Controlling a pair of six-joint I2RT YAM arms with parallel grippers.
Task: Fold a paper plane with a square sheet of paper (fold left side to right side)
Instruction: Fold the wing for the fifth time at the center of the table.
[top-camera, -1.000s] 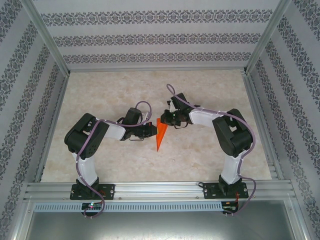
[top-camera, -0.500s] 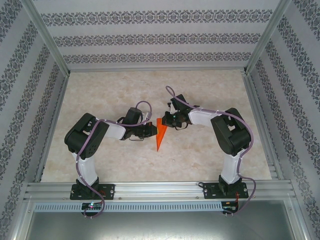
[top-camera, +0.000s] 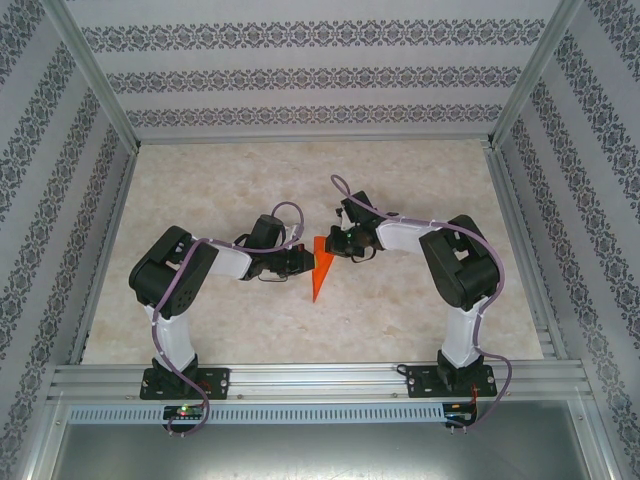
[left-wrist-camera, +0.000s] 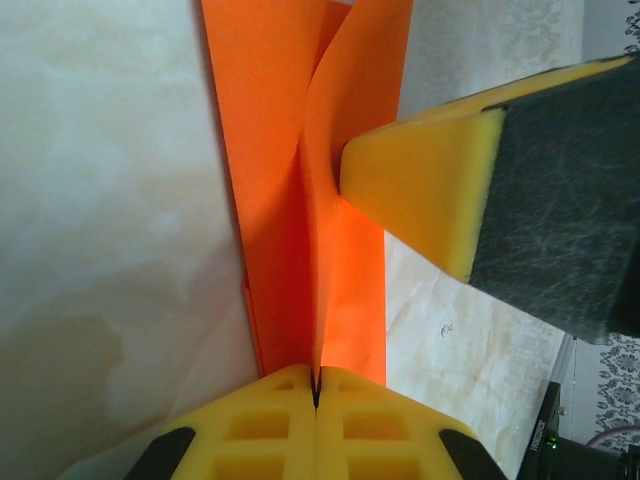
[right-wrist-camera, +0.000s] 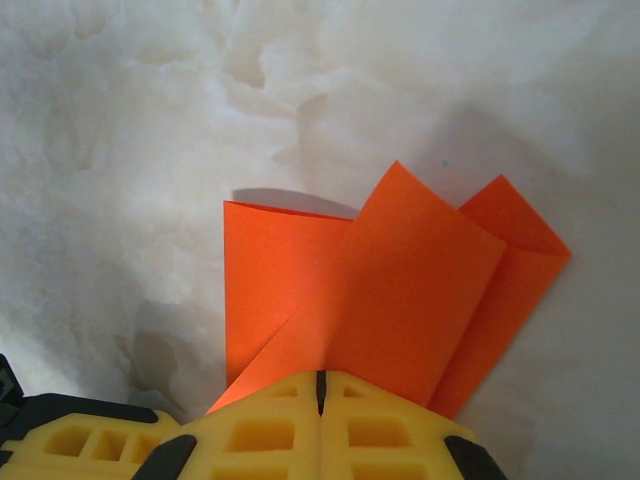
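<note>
Next, I bring the paper's raised flap (left-wrist-camera: 318, 240) over with my left gripper, which pinches it upright, then open and lay it flat on the paper's lower layers (left-wrist-camera: 358, 290).
The square sheet of paper (top-camera: 318, 282), bright orange, lies mid-table folded into a pointed wedge like a rough paper plane, tip toward the arms. My left gripper (top-camera: 307, 262) meets its left edge. In the left wrist view this gripper (left-wrist-camera: 317, 392) is shut on a raised flap of the paper (left-wrist-camera: 345, 270), which stands up from the flat layers. My right gripper (top-camera: 330, 245) is at the wedge's wide far end. One of its yellow fingers (left-wrist-camera: 420, 190) touches the raised flap. In the right wrist view the right gripper (right-wrist-camera: 320, 385) is shut, its tips against the paper (right-wrist-camera: 400, 280).
The pale marbled tabletop (top-camera: 200, 190) spreads around the paper. Patterned walls and aluminium frame rails (top-camera: 310, 378) box it in. The two arms' elbows (top-camera: 170, 270) stand wide to either side of the paper.
The right gripper has come down slightly, closer onto the paper's wide end. The left gripper and the paper have barely moved.
</note>
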